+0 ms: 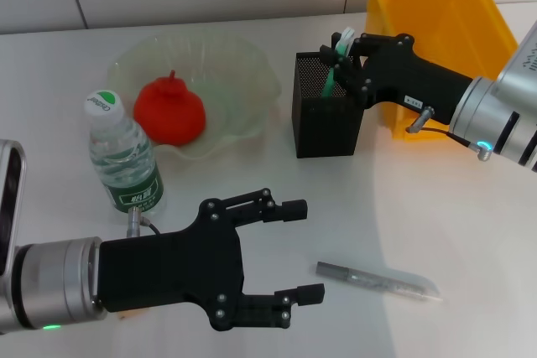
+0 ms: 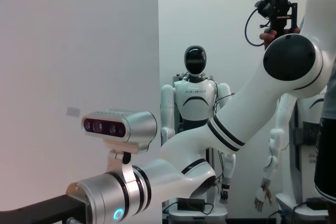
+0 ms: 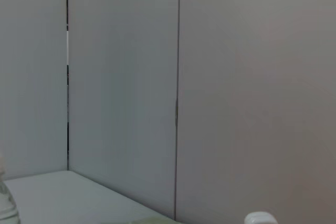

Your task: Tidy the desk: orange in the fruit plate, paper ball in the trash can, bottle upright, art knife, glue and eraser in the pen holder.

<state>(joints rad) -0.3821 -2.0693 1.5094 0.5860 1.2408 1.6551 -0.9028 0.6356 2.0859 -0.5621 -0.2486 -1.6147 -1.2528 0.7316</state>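
Note:
The robot's right gripper is blocking the pen holder's opening [image 1: 314, 75] with the glue, so it should let go of the glue and move away before the robot's left gripper brings the eraser [image 1: 132, 313].
In the head view the orange [image 1: 170, 111] lies in the pale-green fruit plate [image 1: 252, 64]. The bottle [image 1: 125, 159] stands upright in front of the plate. My right gripper [image 1: 340, 56] is over the black mesh pen holder [image 1: 327, 119], shut on a green-and-white glue stick [image 1: 330, 81] whose lower end reaches into the holder. The art knife [image 1: 377, 279] lies flat on the table. My left gripper [image 1: 302, 251] is open and empty, high above the table just left of the knife. The yellow trash can [image 1: 445, 14] stands behind the right arm. The paper ball is not in view, and only an edge of the eraser shows below my left arm.
The right wrist view shows the wall, the bottle's edge [image 3: 5, 203] and a white cap [image 3: 260, 217] at the frame's border. The left wrist view shows my right arm [image 2: 210, 140] and another robot [image 2: 195, 87] across the room.

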